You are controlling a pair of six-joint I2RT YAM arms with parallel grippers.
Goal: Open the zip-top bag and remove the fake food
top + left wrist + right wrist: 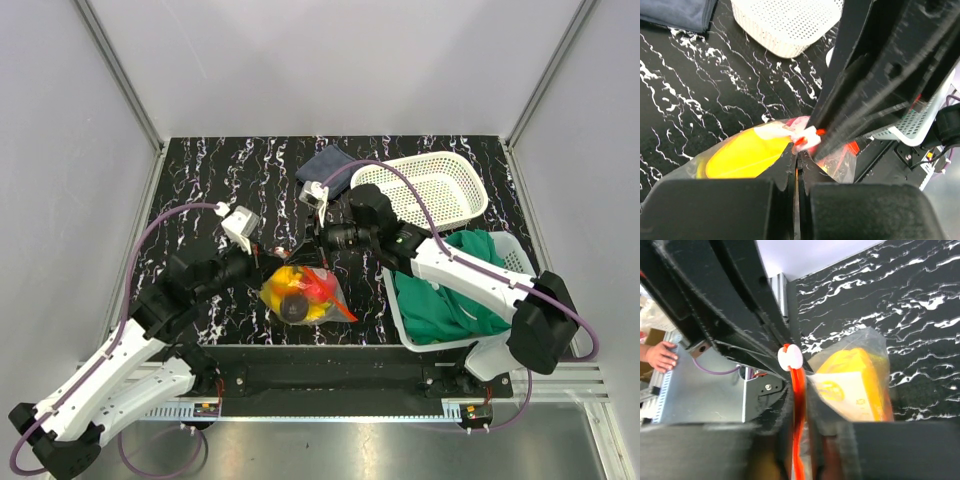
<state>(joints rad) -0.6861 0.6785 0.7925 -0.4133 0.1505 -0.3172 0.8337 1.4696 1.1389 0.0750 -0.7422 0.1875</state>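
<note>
With both grippers crowding the white slider (pixel 806 138), my left gripper should retake the bag's top edge (pixel 780 131) clear of it before my right gripper pulls the slider along.
The clear zip-top bag (pixel 318 297) hangs a little above the black table, its top held up between both grippers. Fake food shows inside: yellow pieces (pixel 285 278), a red piece (pixel 318 287) and a dark round fruit (pixel 294 307). My left gripper (pixel 273 254) is shut on the bag's top edge (pixel 797 165), right by the white slider (pixel 809 136). My right gripper (pixel 306 243) is shut on the red-orange zip strip (pixel 799 390), just below the slider (pixel 790 357). A yellow piece shows through the plastic in the left wrist view (pixel 745 155) and the right wrist view (pixel 865 380).
An empty white basket (pixel 430 185) stands at the back right, with a dark blue folded cloth (pixel 325 165) to its left. A second white basket (pixel 500 245) at the right holds a green cloth (pixel 445 295). A person's hand (pixel 660 355) shows beyond the table edge.
</note>
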